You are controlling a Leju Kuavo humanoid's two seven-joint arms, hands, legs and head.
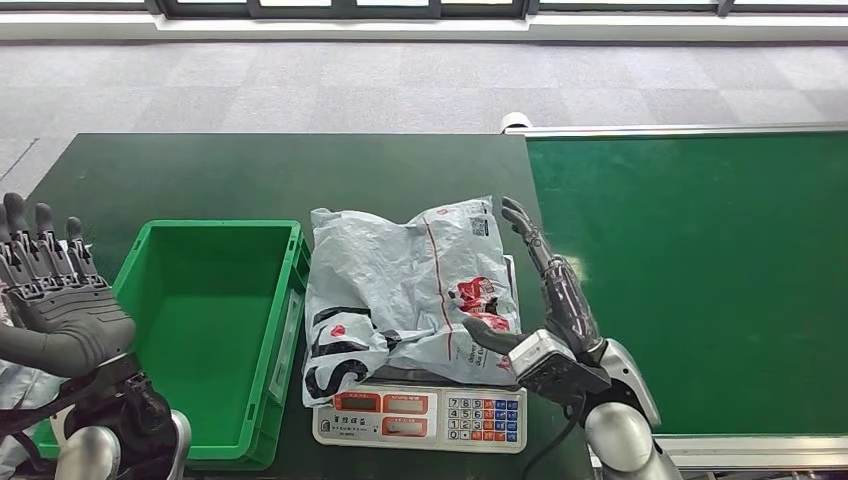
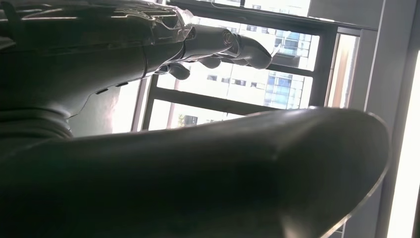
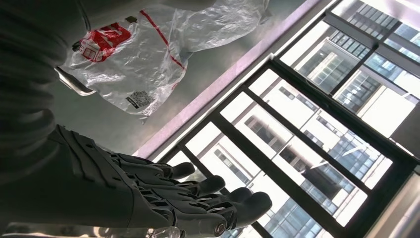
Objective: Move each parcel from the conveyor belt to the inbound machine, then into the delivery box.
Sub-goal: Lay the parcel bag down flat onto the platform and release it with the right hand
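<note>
My gripper will make the grey parcel (image 1: 408, 292) bunch at the grip and spread out beyond it when I lift, because the parcel's near edge (image 1: 352, 354) is slack and crumpled.
A crumpled grey plastic parcel (image 1: 410, 285) with red and black print lies on the white weighing scale (image 1: 420, 418), the inbound machine, between the crate and the belt. In the right wrist view the same parcel (image 3: 143, 54) appears beyond the hand. My right hand (image 1: 545, 300) stands open just right of the parcel, fingers straight and pointing away from me, thumb touching the parcel's near right corner. My left hand (image 1: 55, 290) is raised open at the far left, beside the green crate (image 1: 215, 340), holding nothing. The left hand (image 2: 218, 47) shows spread fingers against windows.
The green crate is empty and sits left of the scale on the dark green table (image 1: 250, 170). The conveyor belt (image 1: 700, 280) runs along the right with a metal frame (image 1: 680, 130). Grey carpet and windows lie beyond.
</note>
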